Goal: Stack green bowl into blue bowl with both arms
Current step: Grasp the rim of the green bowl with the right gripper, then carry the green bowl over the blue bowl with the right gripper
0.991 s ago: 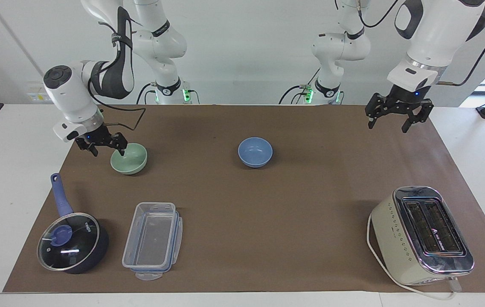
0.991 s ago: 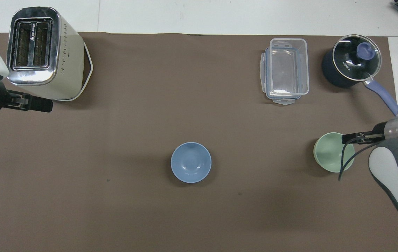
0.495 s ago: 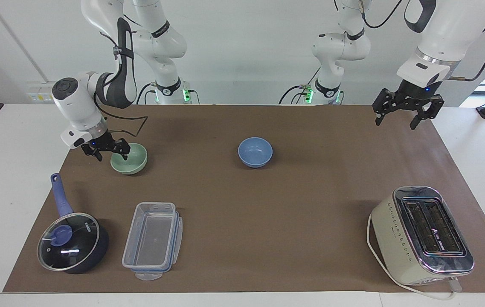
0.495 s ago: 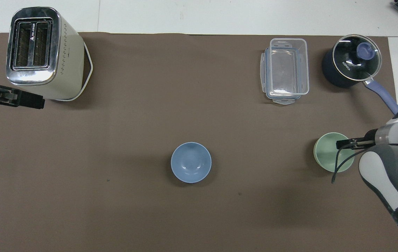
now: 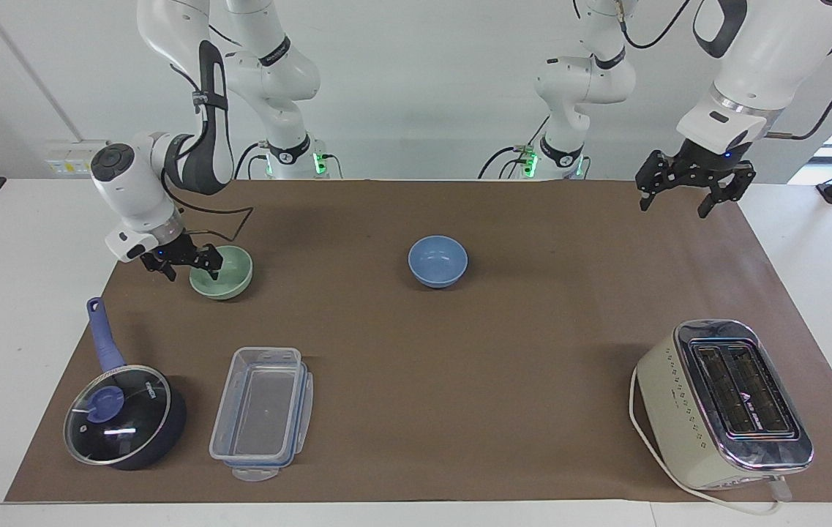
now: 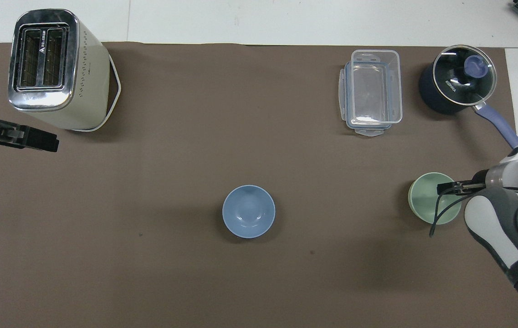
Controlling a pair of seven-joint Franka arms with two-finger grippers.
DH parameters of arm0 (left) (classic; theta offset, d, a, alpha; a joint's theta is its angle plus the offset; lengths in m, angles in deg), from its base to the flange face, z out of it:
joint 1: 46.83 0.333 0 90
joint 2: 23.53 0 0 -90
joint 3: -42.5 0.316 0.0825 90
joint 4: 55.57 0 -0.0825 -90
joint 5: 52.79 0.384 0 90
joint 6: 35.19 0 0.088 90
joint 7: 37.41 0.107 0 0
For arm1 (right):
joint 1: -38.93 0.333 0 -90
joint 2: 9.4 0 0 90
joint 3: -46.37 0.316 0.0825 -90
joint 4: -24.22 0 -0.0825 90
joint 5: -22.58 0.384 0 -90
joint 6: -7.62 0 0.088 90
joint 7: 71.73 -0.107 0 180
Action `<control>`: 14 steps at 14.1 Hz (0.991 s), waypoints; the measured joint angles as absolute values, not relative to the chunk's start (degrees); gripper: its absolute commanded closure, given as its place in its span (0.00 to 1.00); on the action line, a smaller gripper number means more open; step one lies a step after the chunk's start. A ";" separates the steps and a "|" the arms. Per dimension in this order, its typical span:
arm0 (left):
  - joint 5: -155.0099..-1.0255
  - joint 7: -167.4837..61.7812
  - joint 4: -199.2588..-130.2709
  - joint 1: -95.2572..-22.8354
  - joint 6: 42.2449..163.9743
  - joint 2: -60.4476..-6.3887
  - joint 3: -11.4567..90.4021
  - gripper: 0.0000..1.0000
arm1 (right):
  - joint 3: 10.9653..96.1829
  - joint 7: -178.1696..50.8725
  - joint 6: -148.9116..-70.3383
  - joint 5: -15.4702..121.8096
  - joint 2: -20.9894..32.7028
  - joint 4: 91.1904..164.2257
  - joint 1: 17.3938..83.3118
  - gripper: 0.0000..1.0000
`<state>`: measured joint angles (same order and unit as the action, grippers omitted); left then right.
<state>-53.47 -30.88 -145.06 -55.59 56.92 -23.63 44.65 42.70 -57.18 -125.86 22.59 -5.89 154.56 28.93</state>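
The green bowl (image 6: pixel 425 199) will hide the blue bowl's rim (image 6: pixel 248 186) from above when the robot stacks the two, since their rims are equally wide.
The green bowl (image 5: pixel 225 274) stands on the brown mat toward the right arm's end of the table; it also shows in the overhead view (image 6: pixel 428 200). My right gripper (image 5: pixel 191 268) is open and low at the bowl's rim, with one finger inside the bowl and one outside; the overhead view shows the gripper (image 6: pixel 451 187) over the rim. The blue bowl (image 5: pixel 437 260) stands empty near the mat's middle (image 6: pixel 248 211). My left gripper (image 5: pixel 687 195) is open and empty, raised over the mat at the left arm's end (image 6: pixel 35 139).
A dark blue lidded saucepan (image 5: pixel 120 417) and a clear plastic container (image 5: pixel 262 414) stand farther from the robots than the green bowl. A cream toaster (image 5: pixel 726 404) stands at the left arm's end, farther out than the left gripper.
My right gripper has come down a little onto the green bowl's rim. My left gripper has risen and drawn back toward the robots. Both bowls stayed put.
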 measured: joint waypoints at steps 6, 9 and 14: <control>-53.47 -30.89 -144.74 -55.57 55.85 -23.53 44.59 0.00 | 42.70 -57.18 -125.96 22.60 -5.86 154.57 28.86 1.00; -53.47 -30.89 -144.75 -55.56 55.19 -23.41 44.65 0.00 | 42.70 -57.23 -126.03 23.56 -5.88 154.55 28.80 1.00; -53.47 -30.89 -144.78 -55.53 55.04 -23.18 44.70 0.00 | 42.72 -57.17 -123.69 25.57 -6.58 152.94 28.80 1.00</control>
